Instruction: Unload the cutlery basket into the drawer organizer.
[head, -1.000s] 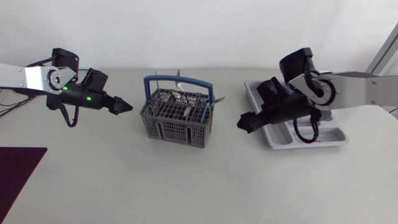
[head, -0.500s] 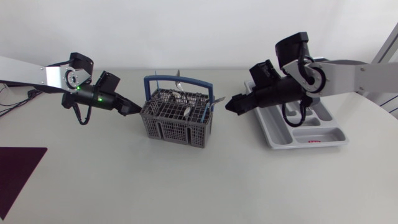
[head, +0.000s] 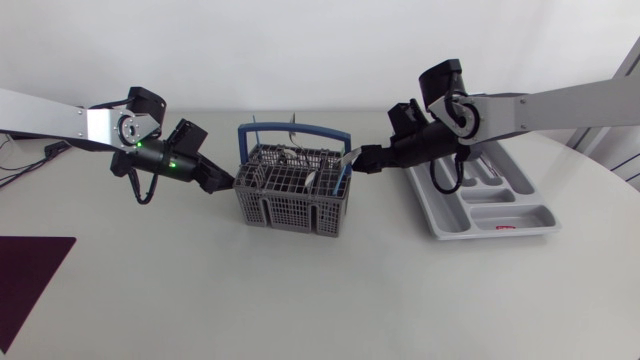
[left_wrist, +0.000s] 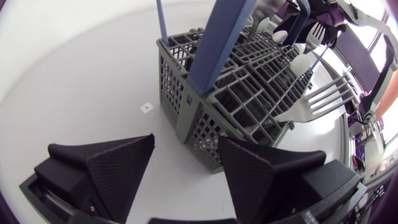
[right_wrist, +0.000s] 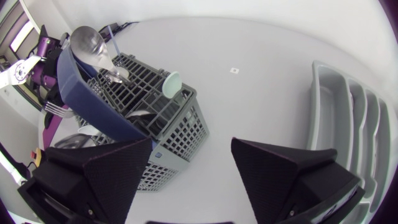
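The spoon (head: 310, 180) is standing upright in the basket's open grid (head: 286, 179), so it will come straight out when the robot lifts it with its right gripper.
A grey cutlery basket (head: 290, 188) with a blue handle (head: 300, 130) stands mid-table and holds several utensils. The grey drawer organizer (head: 487, 193) lies to its right. My left gripper (head: 226, 183) is at the basket's left wall. In the left wrist view it (left_wrist: 186, 162) is open, with the basket's (left_wrist: 242, 81) lower corner just ahead of the gap and a fork (left_wrist: 317, 102) sticking out sideways. My right gripper (head: 366, 161) is at the basket's upper right corner. In the right wrist view it (right_wrist: 193, 162) is open above the basket (right_wrist: 149, 118), where a spoon (right_wrist: 90, 40) stands up.
The organizer (right_wrist: 348, 118) lies beside my right gripper, its compartments looking bare. A dark purple mat (head: 30, 270) lies at the table's front left corner. The white tabletop stretches wide in front of the basket.
Both arms closed in on the basket, the left moving right and the right moving left off the organizer. The basket appears to sit slightly further right than before.
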